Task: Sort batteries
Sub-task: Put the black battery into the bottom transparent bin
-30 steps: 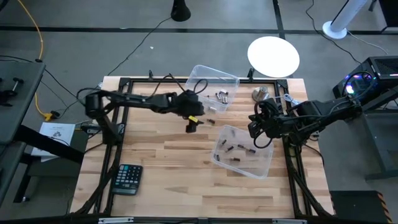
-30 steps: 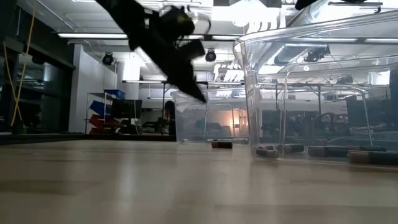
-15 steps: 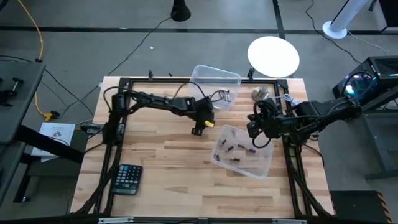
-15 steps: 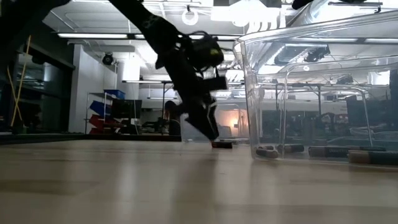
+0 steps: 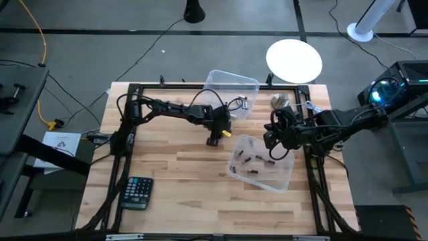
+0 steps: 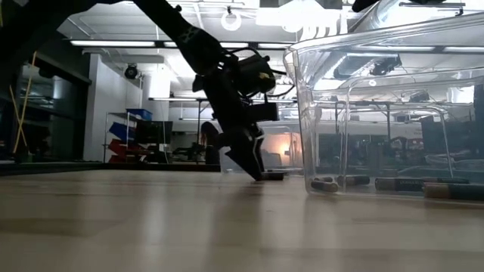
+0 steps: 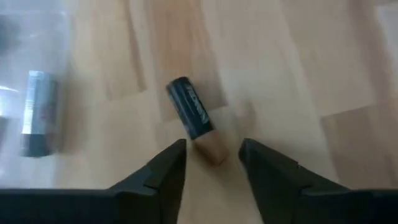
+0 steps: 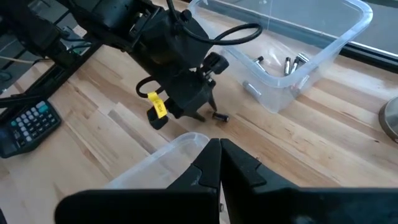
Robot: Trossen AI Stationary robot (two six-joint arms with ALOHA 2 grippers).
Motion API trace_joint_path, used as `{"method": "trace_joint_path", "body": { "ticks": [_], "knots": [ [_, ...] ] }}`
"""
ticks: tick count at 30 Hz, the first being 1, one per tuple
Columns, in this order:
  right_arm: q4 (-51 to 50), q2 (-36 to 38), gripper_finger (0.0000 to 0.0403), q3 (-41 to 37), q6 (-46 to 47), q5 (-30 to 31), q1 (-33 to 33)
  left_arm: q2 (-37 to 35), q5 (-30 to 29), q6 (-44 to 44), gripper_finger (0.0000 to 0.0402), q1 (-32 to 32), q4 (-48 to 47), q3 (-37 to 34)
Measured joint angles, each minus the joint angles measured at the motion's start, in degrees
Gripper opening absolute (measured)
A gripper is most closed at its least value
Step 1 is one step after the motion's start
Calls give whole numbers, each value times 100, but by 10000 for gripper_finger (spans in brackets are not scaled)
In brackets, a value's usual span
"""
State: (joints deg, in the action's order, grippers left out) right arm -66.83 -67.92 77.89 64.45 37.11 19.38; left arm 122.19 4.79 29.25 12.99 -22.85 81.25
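My left gripper's fingers are slanted to the dark battery (image 7: 189, 107), so I should pull back, turn the gripper in line with it, then close squarely on its copper end (image 7: 211, 147).
A dark battery with a copper end (image 7: 194, 115) lies loose on the wood between the two clear bins (image 8: 221, 117). My left gripper (image 7: 212, 163) is open, pointing steeply down at the table (image 6: 257, 174). Its fingertips stand on either side of the battery's copper end, apart from it. Silvery batteries (image 5: 239, 104) lie in the far bin (image 5: 231, 84), and dark batteries (image 5: 254, 161) in the near bin (image 5: 264, 175). My right gripper (image 8: 219, 163) is shut and hangs above the near bin's right side (image 5: 271, 144).
A black calculator (image 5: 137, 192) lies at the table's near left. A round metal knob (image 5: 279, 102) sits at the far right beside the far bin. The near bin's tall clear wall (image 6: 378, 113) stands just right of the loose battery. Bare wood spreads across the near middle.
My left gripper has come down from well above the table to just over the wood, shifting a little toward the right edge and tipping more steeply down. Its fingertips now stand at the loose battery. The battery and my right gripper have kept still.
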Motion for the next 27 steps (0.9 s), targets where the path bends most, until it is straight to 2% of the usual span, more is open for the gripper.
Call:
{"method": "trace_joint_path", "body": {
  "ticks": [4, 8, 10, 15, 20, 27],
  "knots": [
    [7, 0, 0, 0, -25, -9, 0, -41, 266, -309, 99, -56, -383, 0],
    [4, 0, 0, 0, -42, -13, 0, -143, 652, -834, 21, -123, -828, -11],
    [-11, 0, 0, 0, -50, -1, 0, -210, 974, -1088, 8, -161, -1025, -19],
    [-20, 0, 0, 0, -66, 45, 0, -554, 1096, -1445, 13, -248, -976, -30],
    [-14, 0, 0, 0, -46, 48, 0, -609, 966, -1998, 27, -357, 40, -17],
    [22, 0, 0, -2, -44, -51, 0, -239, 46, -2479, 116, -700, 926, -20]
  ]
}}
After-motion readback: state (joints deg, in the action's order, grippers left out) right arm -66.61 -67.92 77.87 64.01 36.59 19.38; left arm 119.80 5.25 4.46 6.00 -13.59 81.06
